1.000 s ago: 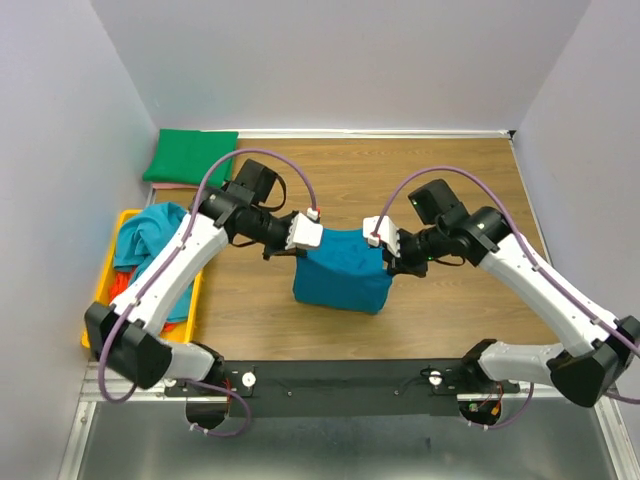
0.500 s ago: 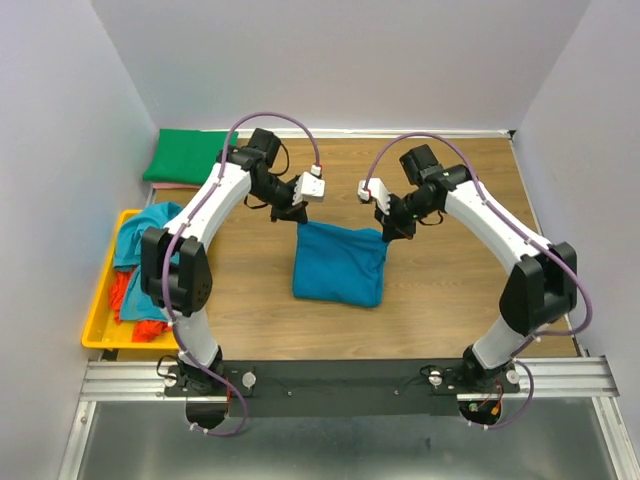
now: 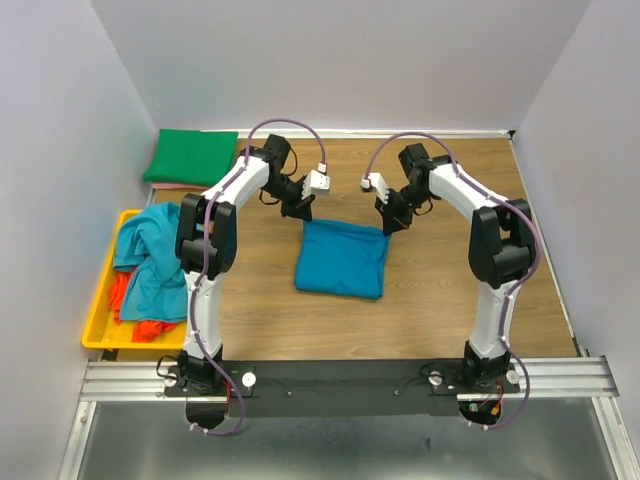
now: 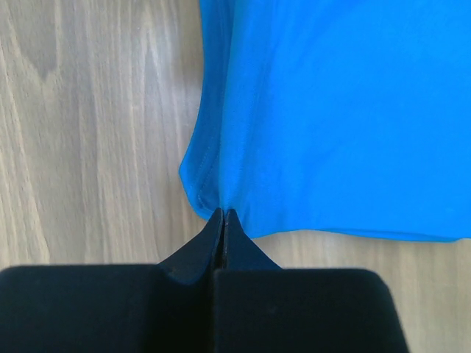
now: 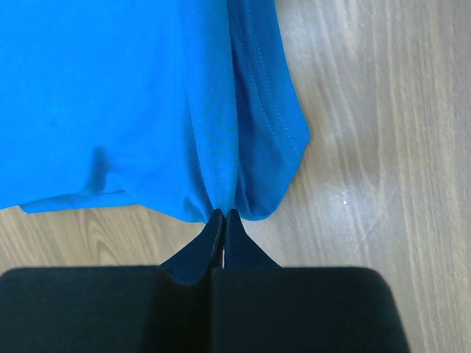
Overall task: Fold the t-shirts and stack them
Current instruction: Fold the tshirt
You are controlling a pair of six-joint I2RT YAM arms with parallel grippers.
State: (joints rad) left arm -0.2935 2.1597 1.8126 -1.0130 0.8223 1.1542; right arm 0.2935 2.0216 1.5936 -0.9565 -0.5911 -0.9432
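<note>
The teal-blue t-shirt's side (image 3: 383, 265) by my right gripper slants, so next my left gripper straightens it from the t-shirt's near corner (image 3: 377, 295) while my right gripper re-grips the t-shirt's far corner.
A teal-blue t-shirt (image 3: 342, 260) lies folded in a rough square on the wooden table. My left gripper (image 3: 302, 212) is shut on its far left corner (image 4: 213, 193). My right gripper (image 3: 390, 224) is shut on its far right corner (image 5: 243, 198). In both wrist views the black jaws meet at a point with the cloth pinched between the tips. A folded green t-shirt (image 3: 192, 157) lies at the back left corner. More t-shirts, teal-blue (image 3: 152, 255) and orange-red (image 3: 140, 325), lie crumpled in a tray.
The yellow plastic tray (image 3: 97, 330) stands along the left wall. Bare wooden table (image 3: 460, 270) lies to the right of the folded shirt and in front of it. Walls close in on the left, back and right.
Both arms have swung away from me to the far side, carrying the raised blue shirt's top edge back and down. The shirt now lies flat on the table.
</note>
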